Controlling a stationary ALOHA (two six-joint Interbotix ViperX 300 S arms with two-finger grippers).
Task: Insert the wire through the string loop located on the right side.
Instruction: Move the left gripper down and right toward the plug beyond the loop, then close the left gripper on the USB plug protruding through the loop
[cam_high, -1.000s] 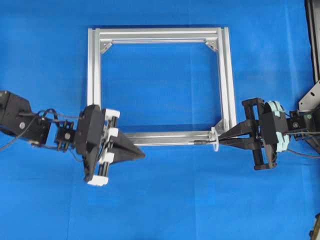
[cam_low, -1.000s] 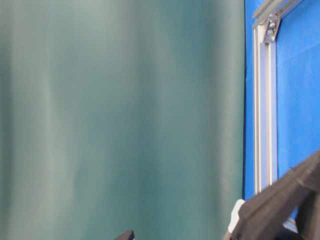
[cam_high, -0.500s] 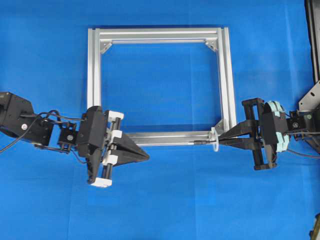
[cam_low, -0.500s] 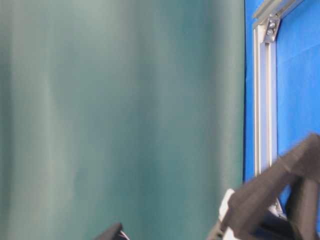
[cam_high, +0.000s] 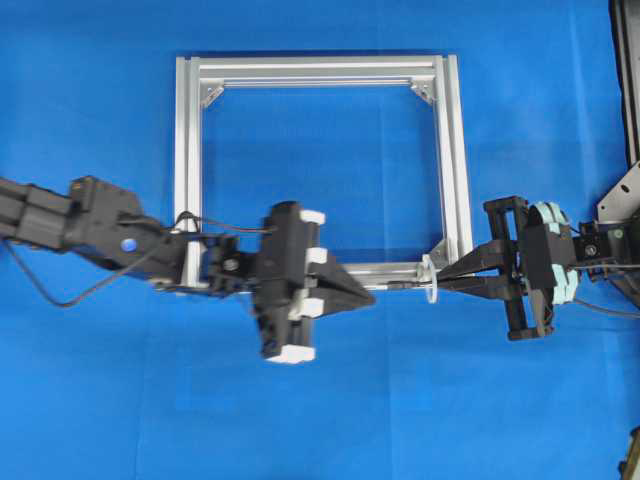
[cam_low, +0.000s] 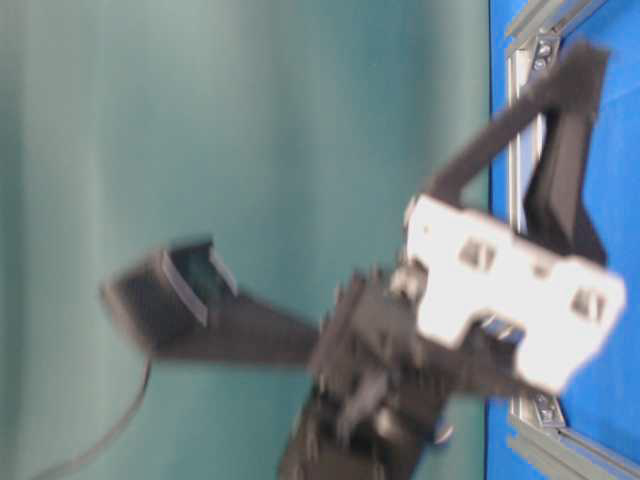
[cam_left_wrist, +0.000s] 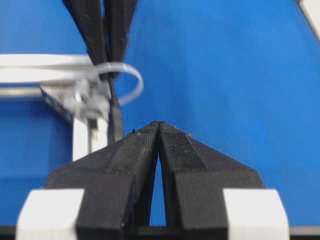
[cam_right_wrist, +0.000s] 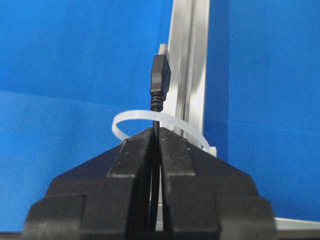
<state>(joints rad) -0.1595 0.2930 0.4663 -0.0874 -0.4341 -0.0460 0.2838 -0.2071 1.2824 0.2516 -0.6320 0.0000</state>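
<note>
Next, my left gripper opens and brings its fingers around the plug before closing, because it is shut short of the plug (cam_high: 400, 285) beyond the string loop.
The wire (cam_right_wrist: 160, 75) is a thin black cable ending in a small plug, and my right gripper (cam_right_wrist: 156, 131) is shut on it. The cable runs through the white string loop (cam_right_wrist: 131, 119), so the plug stands beyond the loop. From overhead, the plug (cam_high: 400, 285) points left from the string loop (cam_high: 428, 279), which sits at the frame's front right corner, with my right gripper (cam_high: 441, 282) just right of it. My left gripper (cam_high: 371, 297) is shut and empty, its tip a short way left of the plug. In the left wrist view the string loop (cam_left_wrist: 131, 79) lies ahead of my left gripper (cam_left_wrist: 158, 124).
A square silver aluminium frame (cam_high: 320, 70) lies on the blue cloth. Its front bar (cam_high: 385, 270) runs just behind both gripper tips. Black and silver equipment (cam_high: 626, 90) stands at the right edge. In the table-level view my left gripper (cam_low: 585, 60) is blurred before a green curtain (cam_low: 200, 150).
My left arm has swung right along the frame's front bar, bringing its shut gripper close to the plug. The right gripper, wire and loop have not moved.
</note>
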